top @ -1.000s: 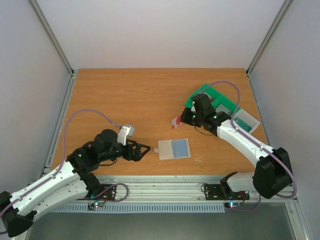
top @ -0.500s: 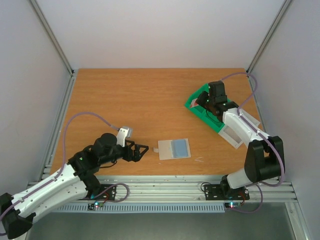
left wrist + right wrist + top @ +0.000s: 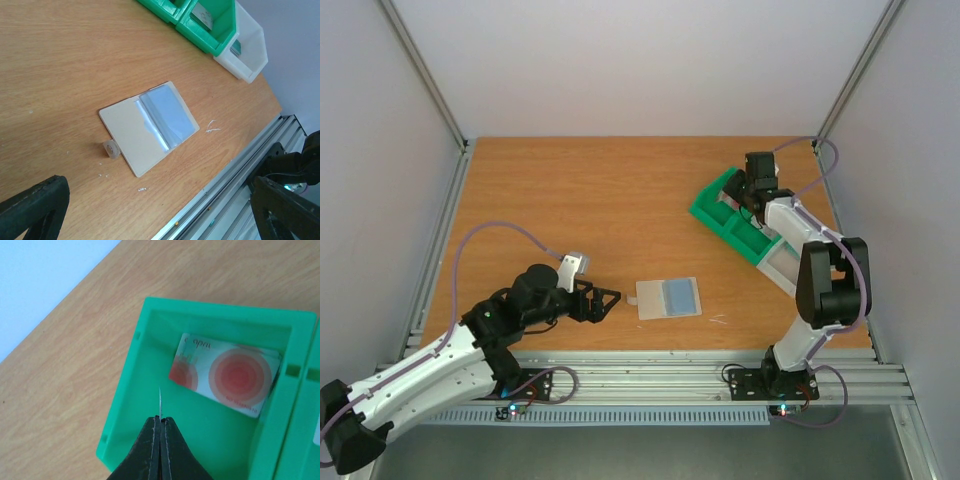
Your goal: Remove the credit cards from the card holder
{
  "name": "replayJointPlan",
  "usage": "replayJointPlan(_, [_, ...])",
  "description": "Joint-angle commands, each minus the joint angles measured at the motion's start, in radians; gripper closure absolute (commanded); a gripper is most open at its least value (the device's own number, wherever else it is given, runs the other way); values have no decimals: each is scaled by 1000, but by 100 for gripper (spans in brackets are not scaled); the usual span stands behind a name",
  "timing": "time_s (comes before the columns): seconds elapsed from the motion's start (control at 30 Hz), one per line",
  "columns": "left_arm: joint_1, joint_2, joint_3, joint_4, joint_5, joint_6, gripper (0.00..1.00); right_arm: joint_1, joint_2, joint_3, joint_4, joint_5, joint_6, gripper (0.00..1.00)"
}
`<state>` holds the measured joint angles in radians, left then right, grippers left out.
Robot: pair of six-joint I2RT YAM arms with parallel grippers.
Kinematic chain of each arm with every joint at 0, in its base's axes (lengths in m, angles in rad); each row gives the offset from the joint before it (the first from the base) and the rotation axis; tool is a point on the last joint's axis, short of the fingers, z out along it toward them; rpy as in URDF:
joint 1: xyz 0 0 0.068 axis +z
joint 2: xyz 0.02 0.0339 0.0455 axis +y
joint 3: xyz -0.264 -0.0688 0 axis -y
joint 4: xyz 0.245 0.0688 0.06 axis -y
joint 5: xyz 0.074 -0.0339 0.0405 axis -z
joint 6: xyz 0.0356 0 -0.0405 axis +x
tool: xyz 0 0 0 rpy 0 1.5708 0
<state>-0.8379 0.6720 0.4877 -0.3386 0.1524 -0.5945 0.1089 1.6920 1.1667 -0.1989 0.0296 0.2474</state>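
The thin card hangs edge-on above the open end compartment, so my right gripper keeps bringing it down until it reaches the pinkish-red card, then lets go.
The card holder lies open and flat near the table's front edge, its tab on the left. Clear bluish plastic sleeves lie on its right side, also in the left wrist view. My left gripper is open and empty, just left of the holder. My right gripper is shut on a thin card seen edge-on, over the end compartment of the green tray. A pinkish-red card lies flat in that compartment. From above, the right gripper is over the tray.
A white bin adjoins the green tray's near end; it holds a teal card. A grey card lies in a green compartment. The metal rail runs along the table's front edge.
My right gripper has carried a card from the table's middle right back over the green tray's far compartment. My left arm has barely moved.
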Motion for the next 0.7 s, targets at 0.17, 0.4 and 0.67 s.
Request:
replayJointPlan(0.17, [0, 1, 7, 58, 9, 16, 1, -69, 108, 110, 59, -14, 18, 99])
replayJointPlan(0.4, [-1, 17, 6, 56, 10, 21, 1, -95, 177, 151, 68, -70, 37, 99])
replayJointPlan(0.67, [0, 21, 5, 62, 11, 24, 1, -135, 220, 131, 133, -118, 61, 99])
